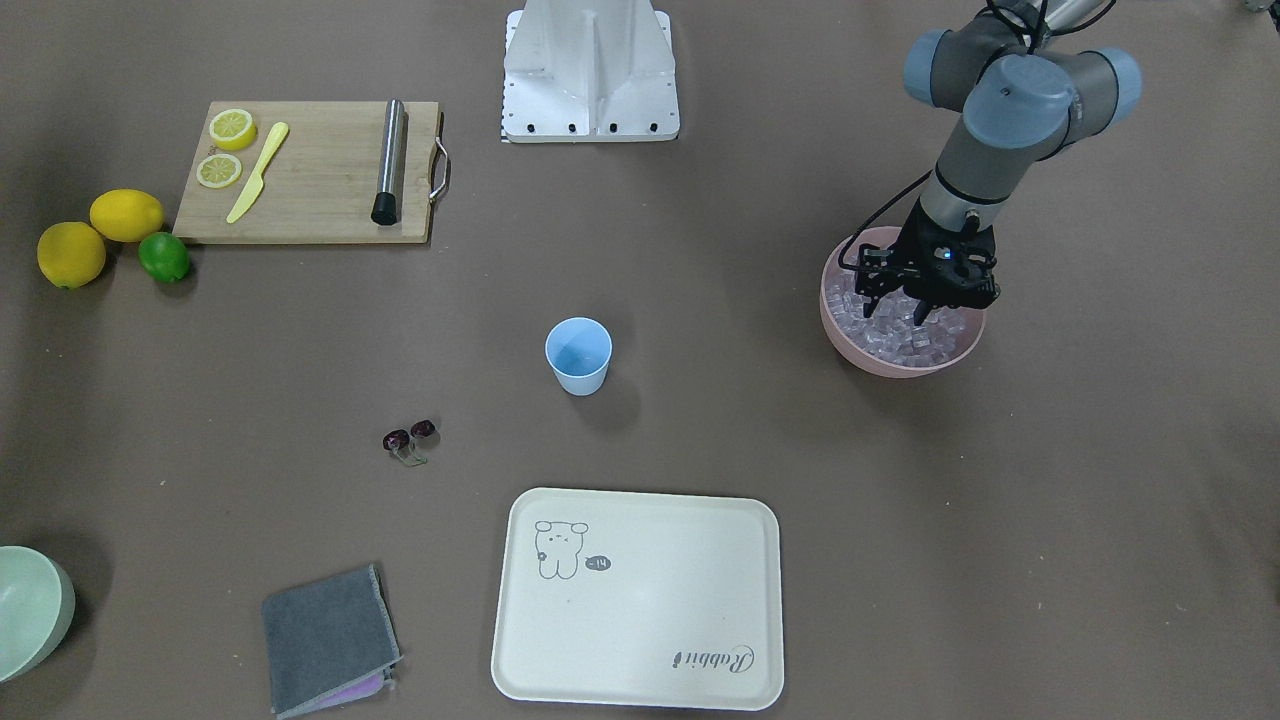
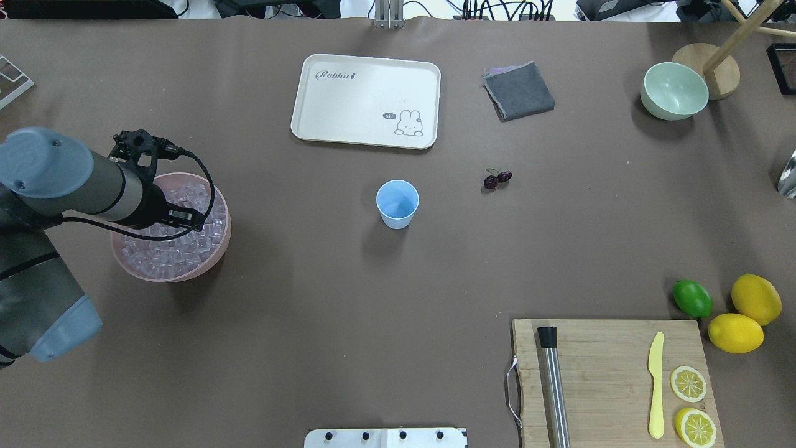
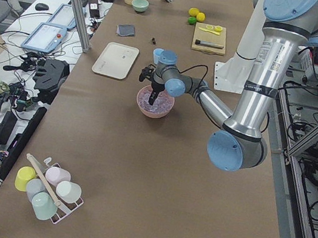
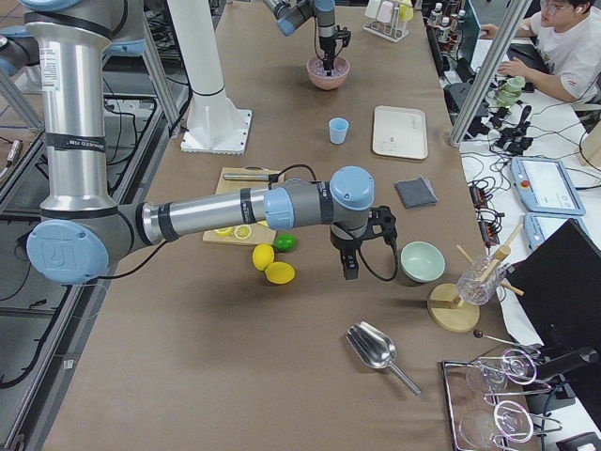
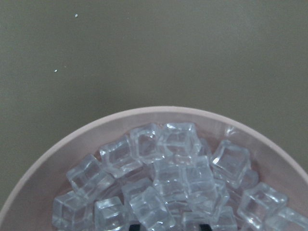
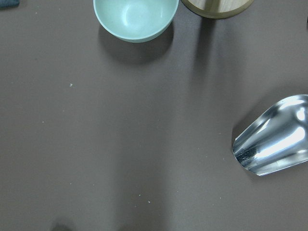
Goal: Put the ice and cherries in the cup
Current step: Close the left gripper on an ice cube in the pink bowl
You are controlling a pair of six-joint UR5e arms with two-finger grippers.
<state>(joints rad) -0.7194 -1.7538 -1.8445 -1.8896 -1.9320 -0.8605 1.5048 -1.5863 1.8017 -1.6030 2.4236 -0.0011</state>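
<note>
The ice cubes (image 5: 154,209) are under my left gripper's fingers, which sit too shallow over them, so next my left gripper opens wider and goes deeper around a single cube (image 5: 194,220) before it lifts.
The pale blue cup (image 1: 578,355) stands upright and empty at mid-table; it also shows in the overhead view (image 2: 397,203). The two dark cherries (image 1: 410,438) lie on the table apart from it, toward the right arm's side (image 2: 497,179). The ice (image 5: 168,178) fills a pink bowl (image 1: 900,365). My left gripper (image 1: 897,312) is open, pointing down, its fingertips just above the ice cubes (image 2: 168,249). My right gripper (image 4: 350,268) hangs above bare table near the pale green bowl, far from the cup; I cannot tell whether it is open or shut.
A cream tray (image 1: 640,600) and a grey cloth (image 1: 328,640) lie beyond the cup. A pale green bowl (image 6: 134,19), a metal scoop (image 6: 274,144) and a wooden stand base (image 6: 216,7) lie below the right wrist. A cutting board (image 1: 310,170), lemons and a lime (image 1: 163,257) sit near the robot.
</note>
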